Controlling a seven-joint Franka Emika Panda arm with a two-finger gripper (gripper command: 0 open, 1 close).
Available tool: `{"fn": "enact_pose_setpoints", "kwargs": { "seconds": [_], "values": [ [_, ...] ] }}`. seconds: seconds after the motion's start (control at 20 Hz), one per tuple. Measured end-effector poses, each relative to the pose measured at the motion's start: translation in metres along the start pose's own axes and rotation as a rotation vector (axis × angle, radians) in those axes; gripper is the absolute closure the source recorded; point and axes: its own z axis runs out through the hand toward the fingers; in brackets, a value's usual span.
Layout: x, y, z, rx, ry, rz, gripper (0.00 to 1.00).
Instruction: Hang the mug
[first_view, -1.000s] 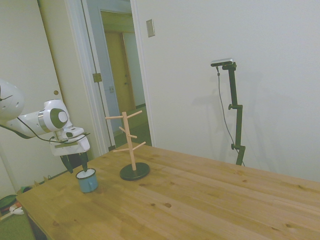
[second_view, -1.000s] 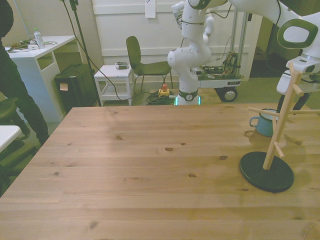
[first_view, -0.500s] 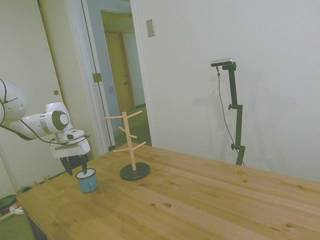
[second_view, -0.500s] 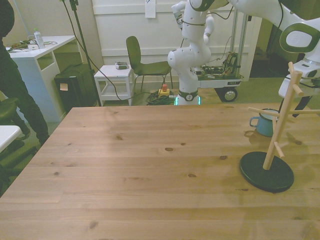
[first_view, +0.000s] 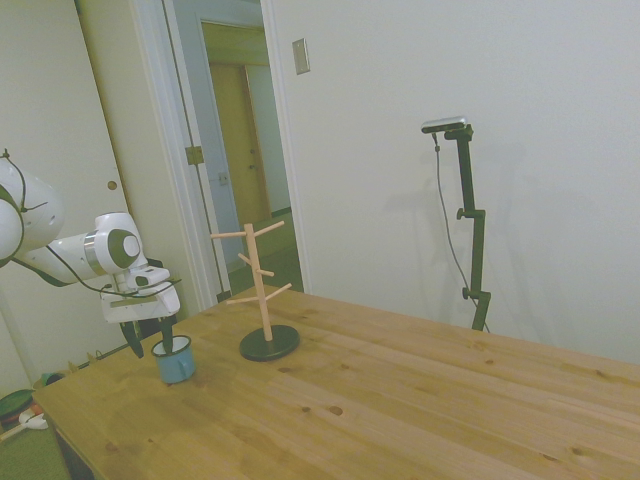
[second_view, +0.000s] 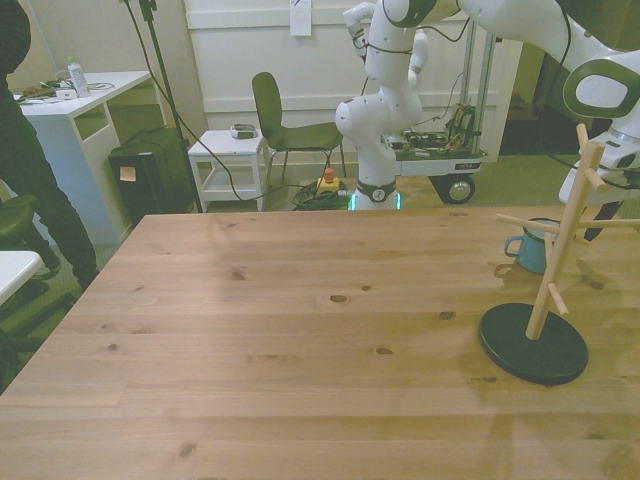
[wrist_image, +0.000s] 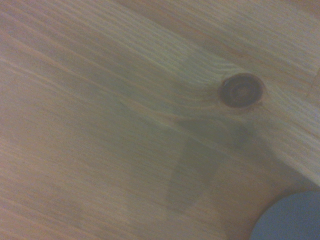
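I expect the blue mug (first_view: 173, 362) to tip sideways and hang down below the peg when I hang it, because the handle (first_view: 191, 361) sticks out from the mug's side.
The teal-blue mug (first_view: 175, 362) stands upright on the wooden table (first_view: 400, 400), near its corner. In the front view the mug (second_view: 528, 252) is partly hidden behind the wooden peg stand (second_view: 558, 262), with its handle toward the front view's left. My gripper (first_view: 150, 340) is open and low at the mug. One dark finger sits at the rim and the other hangs outside the mug, toward the table's edge. I cannot tell if either touches it. The wrist view shows only a blue edge of the mug (wrist_image: 292, 220).
The peg stand (first_view: 262, 290) on its black round base (first_view: 269, 343) rises just beyond the mug, its pegs pointing several ways. A person (second_view: 25, 170) stands at the front view's left by a white desk (second_view: 75, 105). A green chair (second_view: 285, 125) stands behind the table.
The arm has sunk slightly. The fingers now straddle the mug's rim. The mug has shifted slightly toward the front view's right, and the stand has not moved.
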Motion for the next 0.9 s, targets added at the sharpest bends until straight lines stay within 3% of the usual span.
{"fn": "enact_pose_setpoints", "kwargs": {
  "seconds": [0.9],
  "values": [
    [0.0060, 0.0039, -0.0036, 0.003, 0.007, 0.013, 1.00]
  ]
}}
